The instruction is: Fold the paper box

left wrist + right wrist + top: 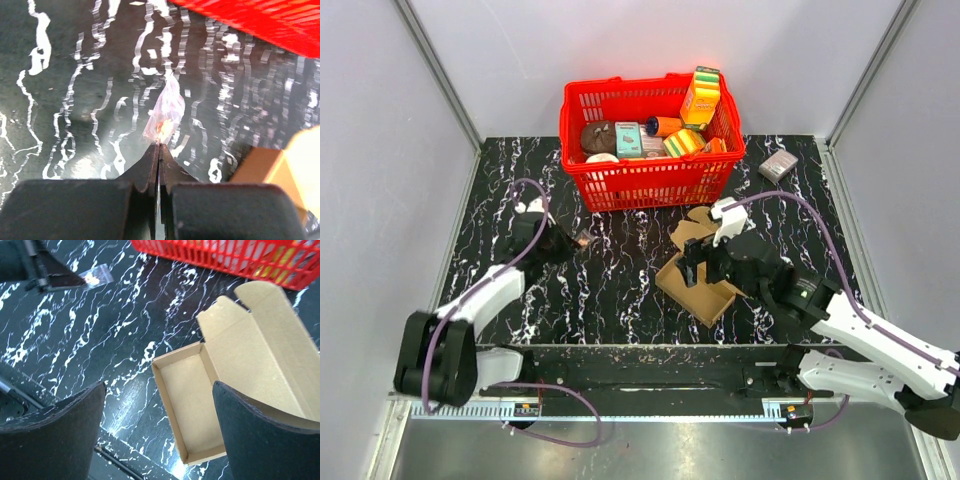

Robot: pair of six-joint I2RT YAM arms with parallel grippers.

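My left gripper should keep carrying the clear plastic bag by its edge until the bag hangs over the tray, because the box tray is open and empty.
The paper box is a brown kraft tray standing open on the black marble table, with its lid flap leaning back toward the basket. In the right wrist view the box tray is empty and the lid stands up behind it. My right gripper hovers open just above the tray's near left wall, touching nothing; it also shows in the top view. My left gripper is shut on the edge of a small clear plastic bag with something orange inside, left of the box.
A red basket full of colourful packages stands at the back centre, with its wall at the top of both wrist views. A small grey-pink box lies to the basket's right. Grey walls enclose the table.
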